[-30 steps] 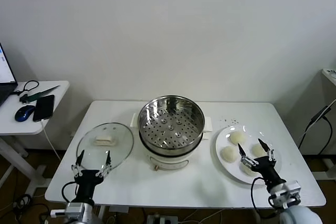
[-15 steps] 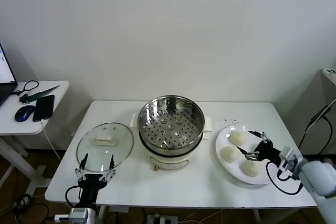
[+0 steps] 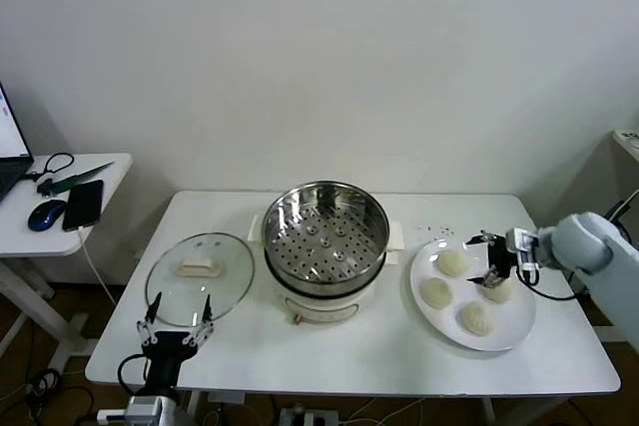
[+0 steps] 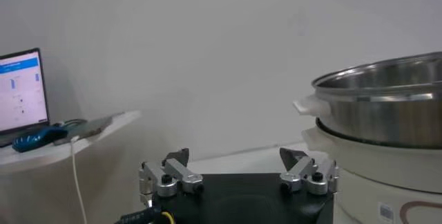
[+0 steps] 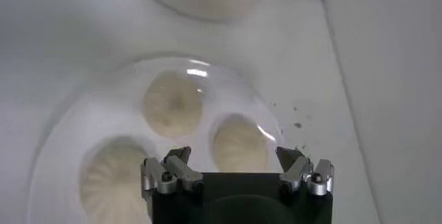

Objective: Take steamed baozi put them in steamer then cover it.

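Note:
The back baozi (image 3: 452, 262) is clear of its neighbours and straight in front of my right gripper's open fingers. I keep going toward it until the fingers have its sides (image 5: 240, 146) between them.
Four cream-white baozi lie on a white plate (image 3: 517, 324) at the table's right: one at the back (image 3: 453, 262), one on the left (image 3: 435, 292), one at the front (image 3: 476, 318), and one on the right (image 3: 499, 292). My right gripper (image 3: 491, 258) is open and hovers just above the right one. In the right wrist view three baozi show, and the nearest one (image 5: 238, 144) lies ahead of my open right gripper (image 5: 235, 160). The empty steel steamer (image 3: 324, 236) stands mid-table. The glass cover (image 3: 200, 266) lies flat to its left. My left gripper (image 3: 177, 322) is open and idle at the front edge.
A side table (image 3: 105, 172) at the far left holds a phone (image 3: 83, 205), a mouse (image 3: 46, 214) and a laptop's corner. The left wrist view shows the steamer's wall (image 4: 387, 101) and the laptop screen (image 4: 21, 87). Small dark specks dot the table behind the plate.
My right arm has swung from the table's front edge round to the plate's right side, and its gripper now sits over the right baozi. The left gripper has barely shifted.

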### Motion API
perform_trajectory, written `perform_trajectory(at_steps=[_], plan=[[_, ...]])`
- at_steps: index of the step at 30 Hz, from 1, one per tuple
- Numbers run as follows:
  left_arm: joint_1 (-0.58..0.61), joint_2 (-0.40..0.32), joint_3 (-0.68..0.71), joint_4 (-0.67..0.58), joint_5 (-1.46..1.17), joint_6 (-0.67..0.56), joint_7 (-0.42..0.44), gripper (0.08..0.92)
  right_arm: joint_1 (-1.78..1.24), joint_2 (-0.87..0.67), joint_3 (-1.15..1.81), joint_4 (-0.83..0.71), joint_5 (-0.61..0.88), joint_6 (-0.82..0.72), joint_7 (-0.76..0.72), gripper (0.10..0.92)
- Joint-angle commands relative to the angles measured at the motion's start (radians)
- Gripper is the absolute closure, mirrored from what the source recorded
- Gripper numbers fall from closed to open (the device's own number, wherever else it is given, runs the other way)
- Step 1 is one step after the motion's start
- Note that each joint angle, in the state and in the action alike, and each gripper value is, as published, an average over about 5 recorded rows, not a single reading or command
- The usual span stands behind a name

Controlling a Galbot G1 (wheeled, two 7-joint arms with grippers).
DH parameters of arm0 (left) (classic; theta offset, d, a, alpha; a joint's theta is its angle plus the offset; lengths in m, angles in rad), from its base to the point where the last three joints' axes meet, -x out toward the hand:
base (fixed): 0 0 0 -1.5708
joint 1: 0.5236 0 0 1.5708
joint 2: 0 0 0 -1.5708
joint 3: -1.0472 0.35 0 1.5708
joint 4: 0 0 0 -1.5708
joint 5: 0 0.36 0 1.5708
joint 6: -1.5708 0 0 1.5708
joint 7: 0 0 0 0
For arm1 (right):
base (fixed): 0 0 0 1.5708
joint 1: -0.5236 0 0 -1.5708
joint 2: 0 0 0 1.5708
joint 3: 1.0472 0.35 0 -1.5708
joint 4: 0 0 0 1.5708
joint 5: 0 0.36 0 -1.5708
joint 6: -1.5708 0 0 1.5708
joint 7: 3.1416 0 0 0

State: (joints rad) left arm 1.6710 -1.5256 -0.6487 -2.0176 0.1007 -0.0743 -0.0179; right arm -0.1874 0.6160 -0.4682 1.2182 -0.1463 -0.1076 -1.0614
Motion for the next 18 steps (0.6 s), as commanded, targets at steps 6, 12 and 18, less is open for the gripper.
perform_trajectory(at_steps=[6, 12, 18], plan=[[-0.018, -0.003, -0.006, 0.005, -0.001, 0.013, -0.001, 0.177, 0.32, 0.162, -0.419, -0.292, -0.058, 0.027, -0.084, 0.203], [-0.026, 0.002, -0.013, 0.009, -0.001, 0.022, 0.0, 0.177, 0.25, 0.238, -0.339, -0.352, -0.1, 0.037, -0.064, 0.203], [-0.033, 0.004, -0.016, 0.013, 0.003, 0.029, 0.0, 0.177, 0.205, 0.296, -0.285, -0.398, -0.114, 0.044, -0.055, 0.203]])
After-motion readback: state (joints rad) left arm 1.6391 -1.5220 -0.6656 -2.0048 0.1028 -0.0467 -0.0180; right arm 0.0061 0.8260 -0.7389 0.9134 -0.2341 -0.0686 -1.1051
